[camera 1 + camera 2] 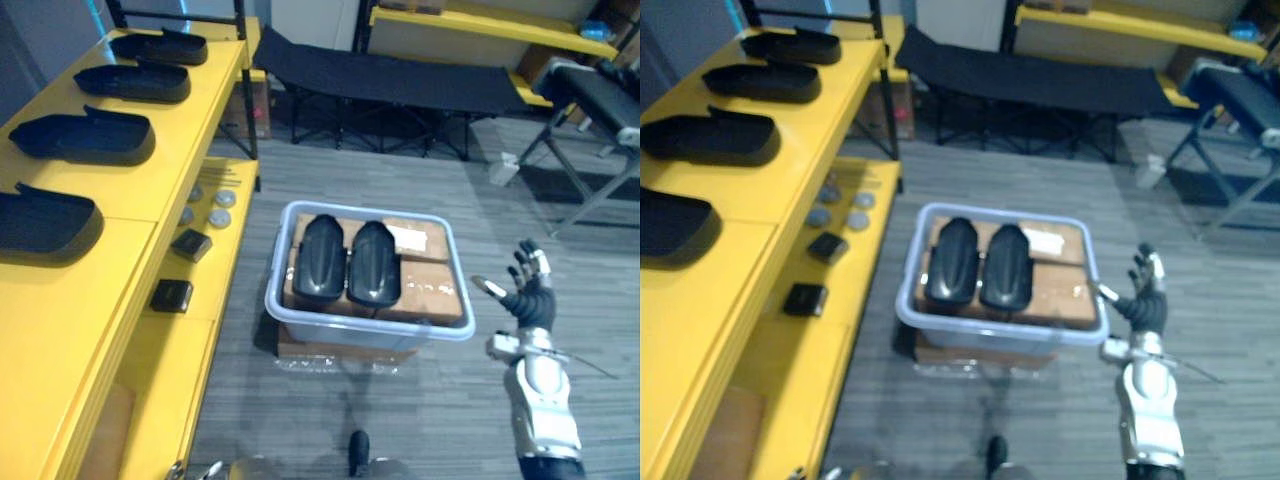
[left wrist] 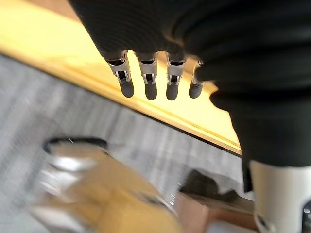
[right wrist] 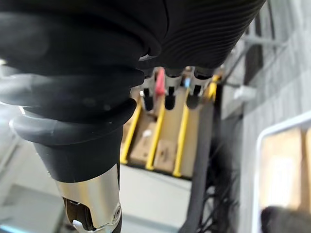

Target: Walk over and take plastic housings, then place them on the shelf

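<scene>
My gripper will lift the housing [image 1: 374,265] nearest my right gripper, and that housing will come free alone, because brown cardboard shows [image 1: 347,238] between the black housings.
Two black plastic housings [image 1: 322,257] [image 1: 374,262] lie side by side on brown cardboard inside a pale blue bin [image 1: 290,298] on a cardboard box ahead. Several more black housings [image 1: 85,136] rest in a row along the yellow shelf [image 1: 150,195] on the left. My right hand [image 1: 527,288] is raised just right of the bin, open, fingers spread and holding nothing. In the left wrist view my left hand [image 2: 148,80] hangs with straight fingers beside the yellow shelf edge, empty.
The shelf's lower yellow tier [image 1: 205,270] carries small black boxes [image 1: 171,295] and grey discs [image 1: 220,218]. A black folding cot [image 1: 390,85] stands behind the bin and a grey chair frame [image 1: 590,150] is at the far right. Grey floor surrounds the bin.
</scene>
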